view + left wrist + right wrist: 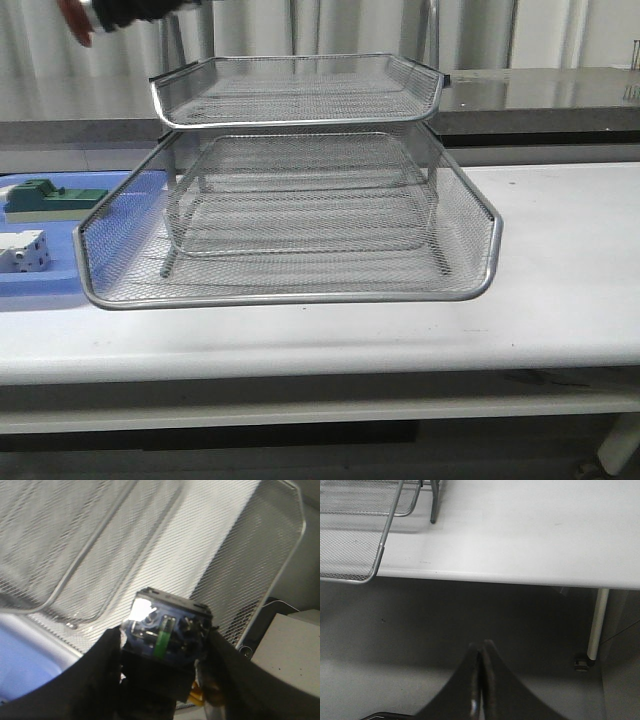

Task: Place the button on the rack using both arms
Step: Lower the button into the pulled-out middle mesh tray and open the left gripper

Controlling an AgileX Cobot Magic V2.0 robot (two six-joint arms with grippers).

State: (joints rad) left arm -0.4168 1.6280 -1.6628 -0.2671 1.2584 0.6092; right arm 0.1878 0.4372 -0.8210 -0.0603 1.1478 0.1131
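Note:
My left gripper should go on bringing the button down until it's a little above the mesh (280, 245), then let it drop, because the rack's middle tray (330, 215) sticks out empty beyond the top tray.
The button shows in the left wrist view as a blue block body (165, 630) with a green strip and a bit of yellow beneath, and my left gripper (162, 640) is shut on it. Below it lies the rack's wire mesh (100, 545). In the front view the button's red head (75, 22) pokes in at the top left corner, above and left of the rack's top tray (300, 122). The rack's middle tray (290, 297) is slid out toward the front. My right gripper (482, 646) is shut with nothing in it, out past the table's front edge, over the floor.
A flat blue tray (40, 285) left of the rack holds a green block (50, 197) and a white block (22, 252). The rack's front corner (350, 555) and a white table leg (596, 625) show in the right wrist view. A grey counter (540, 95) runs behind.

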